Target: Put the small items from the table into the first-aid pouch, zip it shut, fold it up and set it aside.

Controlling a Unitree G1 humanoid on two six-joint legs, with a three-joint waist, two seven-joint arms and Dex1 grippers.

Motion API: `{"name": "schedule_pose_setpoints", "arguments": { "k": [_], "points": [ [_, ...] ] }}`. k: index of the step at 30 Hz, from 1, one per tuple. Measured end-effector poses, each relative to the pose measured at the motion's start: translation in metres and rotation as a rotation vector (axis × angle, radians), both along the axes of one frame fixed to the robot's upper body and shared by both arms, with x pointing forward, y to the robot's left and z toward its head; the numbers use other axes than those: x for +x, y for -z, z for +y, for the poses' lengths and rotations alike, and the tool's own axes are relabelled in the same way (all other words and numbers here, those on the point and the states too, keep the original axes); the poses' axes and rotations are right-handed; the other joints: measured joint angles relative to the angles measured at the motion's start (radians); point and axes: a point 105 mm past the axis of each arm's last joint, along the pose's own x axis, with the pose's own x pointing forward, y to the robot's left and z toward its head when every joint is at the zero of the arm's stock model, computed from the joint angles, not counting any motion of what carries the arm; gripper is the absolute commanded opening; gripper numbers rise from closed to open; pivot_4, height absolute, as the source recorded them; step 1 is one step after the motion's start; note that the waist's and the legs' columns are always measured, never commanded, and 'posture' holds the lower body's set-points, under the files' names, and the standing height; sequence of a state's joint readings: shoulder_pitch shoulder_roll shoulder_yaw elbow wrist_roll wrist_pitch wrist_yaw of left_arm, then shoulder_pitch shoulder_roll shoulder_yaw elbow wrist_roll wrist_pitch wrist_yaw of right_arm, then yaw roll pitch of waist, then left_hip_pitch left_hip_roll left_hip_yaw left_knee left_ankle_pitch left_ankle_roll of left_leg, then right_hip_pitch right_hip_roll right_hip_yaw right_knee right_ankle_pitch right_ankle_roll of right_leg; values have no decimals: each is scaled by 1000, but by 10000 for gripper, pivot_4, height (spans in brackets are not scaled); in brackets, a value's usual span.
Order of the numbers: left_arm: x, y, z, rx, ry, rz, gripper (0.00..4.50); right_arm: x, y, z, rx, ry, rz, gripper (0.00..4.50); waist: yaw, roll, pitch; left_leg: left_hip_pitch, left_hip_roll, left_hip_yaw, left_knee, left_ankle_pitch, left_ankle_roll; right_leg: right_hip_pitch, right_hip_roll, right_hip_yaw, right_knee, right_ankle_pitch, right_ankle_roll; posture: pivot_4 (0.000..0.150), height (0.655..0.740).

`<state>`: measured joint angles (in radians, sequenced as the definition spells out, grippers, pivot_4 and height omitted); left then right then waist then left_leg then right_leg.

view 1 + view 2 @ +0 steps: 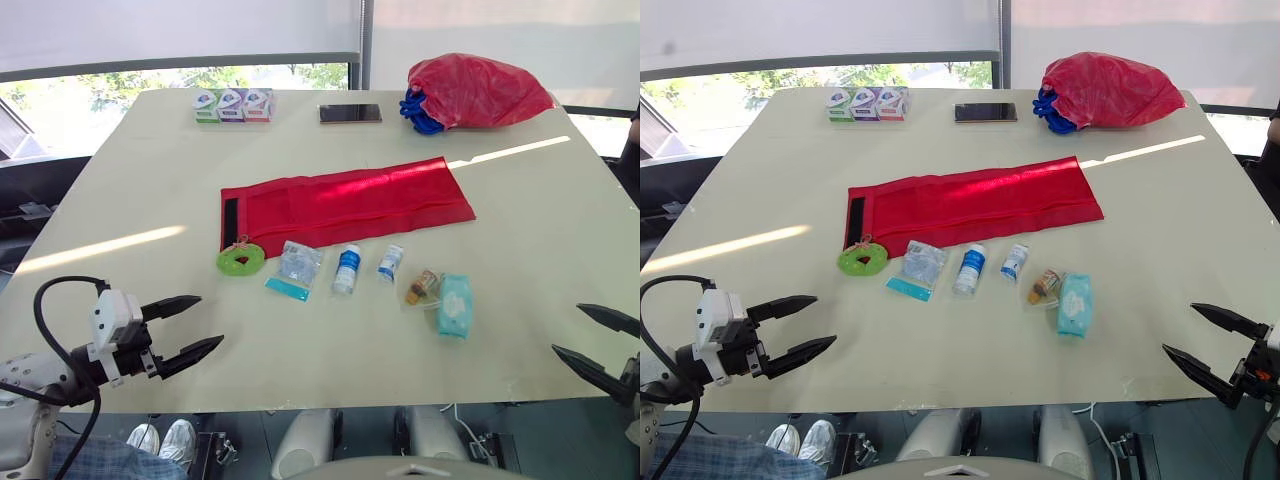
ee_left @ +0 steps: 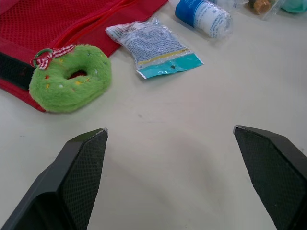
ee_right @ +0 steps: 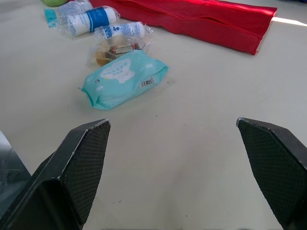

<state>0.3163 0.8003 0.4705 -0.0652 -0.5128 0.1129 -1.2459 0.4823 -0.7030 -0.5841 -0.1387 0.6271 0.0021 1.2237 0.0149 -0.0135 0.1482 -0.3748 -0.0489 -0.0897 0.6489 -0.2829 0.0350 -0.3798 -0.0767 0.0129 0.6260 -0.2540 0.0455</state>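
Note:
The packet's teal strip (image 1: pixel 288 289) points away from the pouch. The tail of the clear packet (image 1: pixel 300 262) should therefore stick out at first when I push the packet into the pouch.
The red first-aid pouch (image 1: pixel 345 203) lies unfolded flat across the middle of the table. In front of it sits a row of small items: a green plush ring (image 1: pixel 241 258), a clear packet with a teal strip (image 1: pixel 296 269), a white bottle with a blue label (image 1: pixel 347 269), a smaller bottle (image 1: pixel 391 263), a small brown item in a wrapper (image 1: pixel 421 287) and a teal wipes pack (image 1: pixel 455 306). My left gripper (image 1: pixel 197 325) hovers open near the front left edge, short of the plush ring (image 2: pixel 69 81). My right gripper (image 1: pixel 596 346) is open at the front right, short of the wipes pack (image 3: pixel 124 77).
At the back of the table stand three small boxes (image 1: pixel 233 104), a phone (image 1: pixel 350 113) and a red bag over blue cloth (image 1: pixel 475 91). The cream table (image 1: pixel 120 200) has free room on both sides of the pouch.

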Motion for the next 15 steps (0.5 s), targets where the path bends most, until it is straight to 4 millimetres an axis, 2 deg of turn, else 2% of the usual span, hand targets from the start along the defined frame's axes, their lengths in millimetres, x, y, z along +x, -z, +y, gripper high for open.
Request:
{"name": "schedule_pose_setpoints", "arguments": {
  "k": [6,15],
  "points": [
    [13,-6,0,-17,-21,-39,44744,2,-1,1,-3,-2,-10,45000,1,0,0,0,0,0,1,0,0,0,0,0,0,0,0,1500,7400],
    [12,-4,-1,-22,-18,-26,44744,0,5,6,4,3,-2,45000,0,0,0,0,0,0,1,0,0,0,0,0,0,2,3,1500,7400]
  ]
}}
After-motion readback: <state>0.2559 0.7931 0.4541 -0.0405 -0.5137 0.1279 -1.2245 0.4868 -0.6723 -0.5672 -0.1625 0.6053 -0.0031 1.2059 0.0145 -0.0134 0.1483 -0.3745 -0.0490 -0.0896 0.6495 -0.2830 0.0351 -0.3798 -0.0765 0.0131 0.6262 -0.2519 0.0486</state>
